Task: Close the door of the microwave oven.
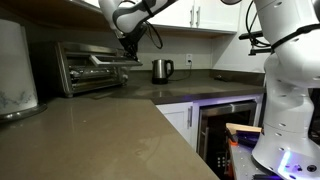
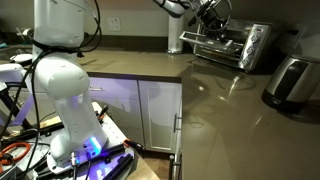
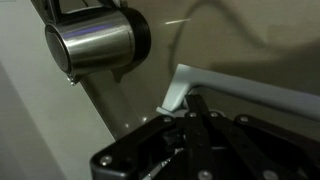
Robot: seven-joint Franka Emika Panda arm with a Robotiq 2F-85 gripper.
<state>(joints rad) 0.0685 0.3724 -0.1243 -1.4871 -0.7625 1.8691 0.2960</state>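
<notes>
Next, I back out past the bar handle and then push the door's outer side (image 2: 211, 44) up shut, because my gripper's closed fingers are on the oven's side of the bar handle (image 3: 245, 87).
The silver toaster oven (image 1: 75, 66) stands at the back of the counter, and it also shows in an exterior view (image 2: 248, 45). Its door (image 1: 108, 66) hangs partly open, tilted outward, with the bar handle at its free edge (image 2: 212, 38). My gripper (image 1: 130, 47) is at the door's free edge in both exterior views (image 2: 212, 16). In the wrist view the pale bar handle (image 3: 250, 92) runs just past my fingertips (image 3: 192, 108). The fingers look shut together and touch the handle's end bracket without gripping it.
A steel kettle (image 1: 162, 70) stands close beside the oven, large in the wrist view (image 3: 95, 40). A big white paper towel roll (image 1: 14, 65) sits on the counter's near end. A dark under-counter glass door (image 1: 225, 125) is below. The robot base (image 2: 71, 148) stands on a raised platform.
</notes>
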